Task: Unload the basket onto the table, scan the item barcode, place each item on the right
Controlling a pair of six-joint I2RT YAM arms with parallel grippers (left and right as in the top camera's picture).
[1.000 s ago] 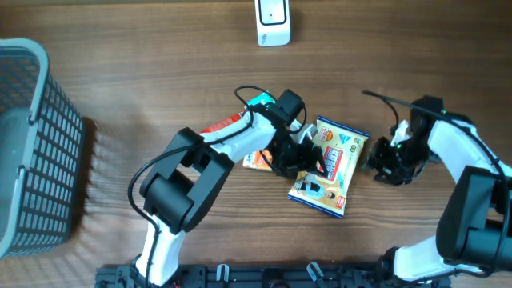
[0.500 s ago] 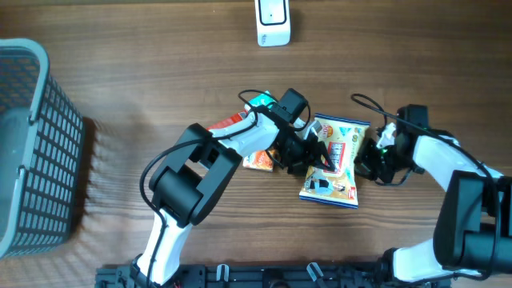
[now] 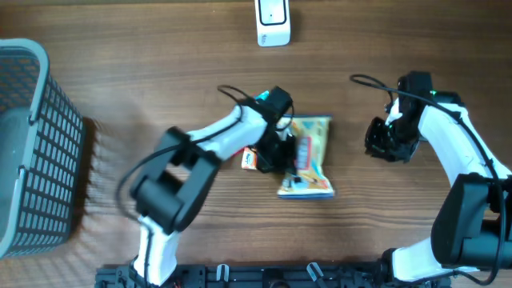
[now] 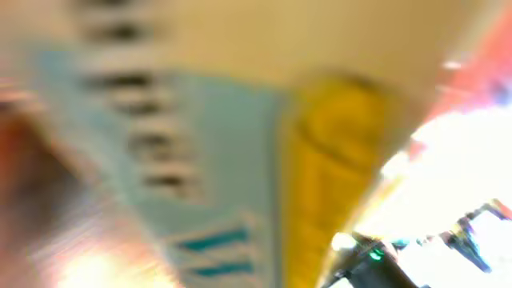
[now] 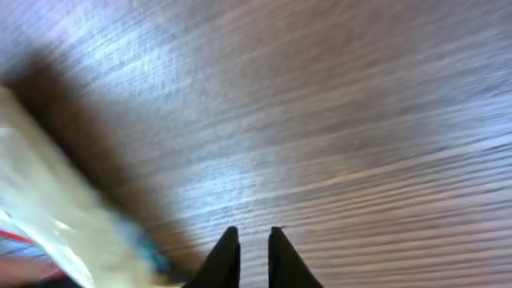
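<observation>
The wipes packet's printed front point(image 3: 309, 154) is facing up and hides its barcode side, so next my left gripper picks up the packet and flips it over before scanning.
The item is a yellow and pale blue snack packet point(image 3: 313, 144) at the table's middle. My left gripper point(image 3: 286, 154) is shut on its left edge. In the left wrist view the blurred packet point(image 4: 200, 120) fills the frame and hides the fingers. No barcode can be made out. My right gripper point(image 3: 378, 142) stands apart, to the right of the packet. Its black fingertips point(image 5: 228, 240) are nearly together above bare wood with nothing between them point(image 5: 254, 232). The packet's edge point(image 5: 48, 208) shows at the left of the right wrist view.
A white scanner point(image 3: 273, 22) stands at the table's far edge. An orange-red packet point(image 3: 250, 159) lies under the left arm, with a teal item point(image 3: 258, 99) behind it. A grey mesh basket point(image 3: 32, 144) fills the left side.
The left gripper closed on the packet and pulled it left, turning it. The right gripper nearly closed and rose a little.
</observation>
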